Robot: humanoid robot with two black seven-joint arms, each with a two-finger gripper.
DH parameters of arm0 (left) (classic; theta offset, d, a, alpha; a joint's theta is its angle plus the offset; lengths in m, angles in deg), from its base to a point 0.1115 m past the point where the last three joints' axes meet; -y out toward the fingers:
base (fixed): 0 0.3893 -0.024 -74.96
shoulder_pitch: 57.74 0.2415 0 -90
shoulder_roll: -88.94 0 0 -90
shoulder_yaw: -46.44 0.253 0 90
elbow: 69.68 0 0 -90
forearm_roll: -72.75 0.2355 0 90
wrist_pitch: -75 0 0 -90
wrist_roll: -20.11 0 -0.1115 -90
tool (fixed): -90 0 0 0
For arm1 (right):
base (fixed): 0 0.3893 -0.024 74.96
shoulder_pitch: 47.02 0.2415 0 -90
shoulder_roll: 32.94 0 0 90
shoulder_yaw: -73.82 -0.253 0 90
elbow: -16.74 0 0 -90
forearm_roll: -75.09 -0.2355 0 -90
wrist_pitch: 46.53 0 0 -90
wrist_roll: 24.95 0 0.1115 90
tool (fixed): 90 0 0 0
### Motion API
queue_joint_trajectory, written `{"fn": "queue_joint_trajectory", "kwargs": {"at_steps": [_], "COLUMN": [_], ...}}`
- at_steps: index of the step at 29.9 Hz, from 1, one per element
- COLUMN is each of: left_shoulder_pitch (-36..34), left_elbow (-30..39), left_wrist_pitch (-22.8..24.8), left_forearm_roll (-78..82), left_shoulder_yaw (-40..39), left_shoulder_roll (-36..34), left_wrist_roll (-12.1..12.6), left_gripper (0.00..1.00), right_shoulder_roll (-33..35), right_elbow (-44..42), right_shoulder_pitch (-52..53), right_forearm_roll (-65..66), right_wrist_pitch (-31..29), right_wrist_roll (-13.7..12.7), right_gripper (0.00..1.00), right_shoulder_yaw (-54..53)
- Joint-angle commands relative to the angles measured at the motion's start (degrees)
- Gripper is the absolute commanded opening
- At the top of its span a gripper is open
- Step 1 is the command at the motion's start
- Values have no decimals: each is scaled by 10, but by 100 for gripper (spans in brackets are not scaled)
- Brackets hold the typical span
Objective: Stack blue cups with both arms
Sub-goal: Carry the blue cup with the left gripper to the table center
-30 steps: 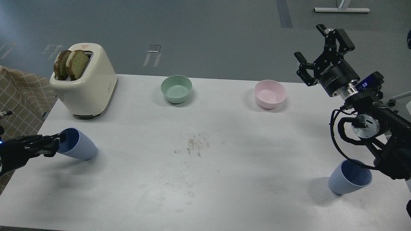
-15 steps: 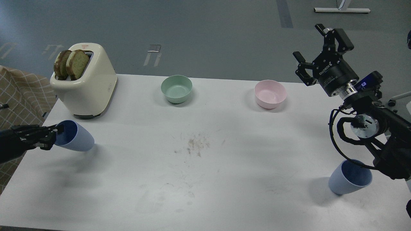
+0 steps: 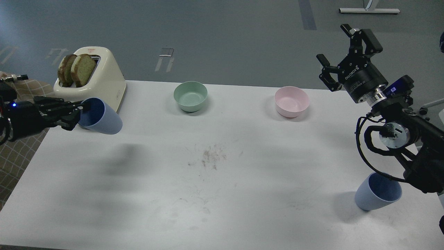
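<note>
I expect the second blue cup [image 3: 377, 192] to sink into the other cup when I lower it, with a short part of it still showing, because it gets narrower toward its base [image 3: 363, 203].
My left gripper [image 3: 81, 111] is shut on the rim of one blue cup [image 3: 103, 121] and holds it tilted in the air above the table's left side, in front of the toaster. The second blue cup [image 3: 377, 191] stands upright on the table at the near right, partly behind my right arm's cables. My right gripper [image 3: 341, 47] is open and empty, raised high above the table's far right edge, well away from that cup.
A cream toaster [image 3: 100, 83] with two bread slices stands at the back left. A mint-green bowl [image 3: 190, 96] and a pink bowl [image 3: 291, 101] sit along the back of the white table [image 3: 222, 194]. Scuff marks and stains lie at mid-table.
My left gripper has lifted the blue cup off the table, up and to the right, toward the toaster. The right arm has barely moved.
</note>
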Motion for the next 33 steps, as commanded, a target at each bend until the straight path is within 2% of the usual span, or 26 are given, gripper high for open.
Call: {"fn": "queue_joint_trajectory", "kwargs": {"at_steps": [1, 5, 19, 25, 33], "left_shoulder_pitch": [-42, -74, -209, -240, -259], "left_elbow": [21, 39, 43, 48, 97], "left_wrist_pitch": [40, 67, 186, 230, 284], "left_forearm_roll": [1, 5, 33, 57, 97], "left_shoulder_yaw": [0, 0, 0, -1, 0], "left_shoulder_roll": [5, 10, 128, 167, 227], "left_wrist_roll": [0, 0, 0, 0, 0], "left_gripper": [0, 0, 0, 0, 0], "right_shoulder_roll": [1, 1, 7, 15, 21], "right_elbow": [1, 1, 4, 9, 13], "right_shoulder_pitch": [2, 2, 4, 4, 4], "right_forearm_roll": [0, 0, 0, -1, -1], "right_wrist_pitch": [0, 0, 0, 0, 0], "right_wrist_roll": [0, 0, 0, 0, 0], "right_gripper": [100, 100, 100, 100, 100], "right_shoulder_yaw": [0, 0, 0, -1, -1]}}
